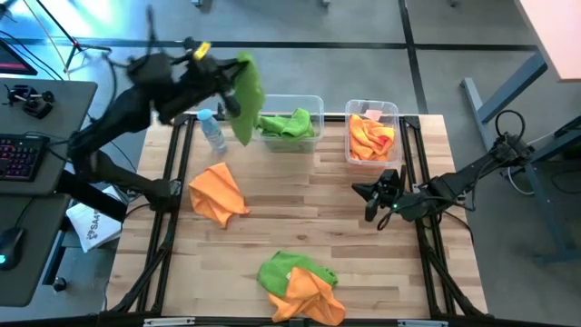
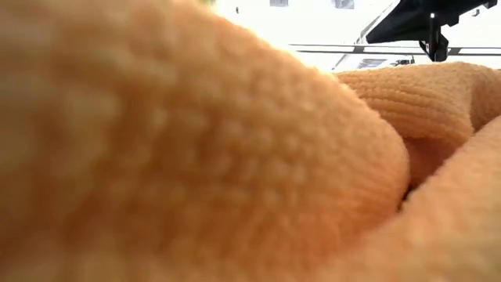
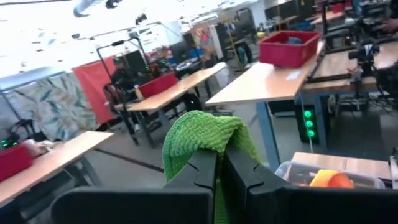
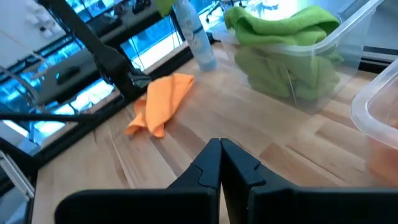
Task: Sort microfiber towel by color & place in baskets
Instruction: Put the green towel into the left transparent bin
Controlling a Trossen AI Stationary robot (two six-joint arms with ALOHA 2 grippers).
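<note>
The green towel (image 1: pixel 246 102) is hanging free next to the wider clear basket of green towels (image 1: pixel 289 124). My left gripper should now carry it over and lower it inside until it lets go.
My left gripper (image 1: pixel 234 84) is raised near the table's far left, shut on a green towel (image 1: pixel 247 100) that hangs just left of the wider clear basket (image 1: pixel 317 102). That basket holds green towels (image 1: pixel 289 124); the narrower basket (image 1: pixel 349 111) holds orange ones (image 1: pixel 370 138). A loose orange towel (image 1: pixel 218 193) lies flat on the table left of centre. At the near edge a green towel (image 1: pixel 289 267) lies partly under an orange one (image 1: pixel 309 295). My right gripper (image 1: pixel 370 194) waits shut low over the table's right side. My left gripper pinches a bunched fold of the green towel (image 3: pixel 200 134) between its two fingers (image 3: pixel 241 171); cloth bulges past the fingertips in the left wrist view. The towel (image 1: pixel 245 127) is lifted clear of the table and hangs slack below the gripper.
A small clear water bottle with a blue cap (image 1: pixel 211 130) stands between the hanging towel and the table's left rail. The low view is almost filled by orange cloth (image 2: pixel 196 157) right at the lens. Bare wood (image 1: pixel 309 200) lies in the middle of the table.
</note>
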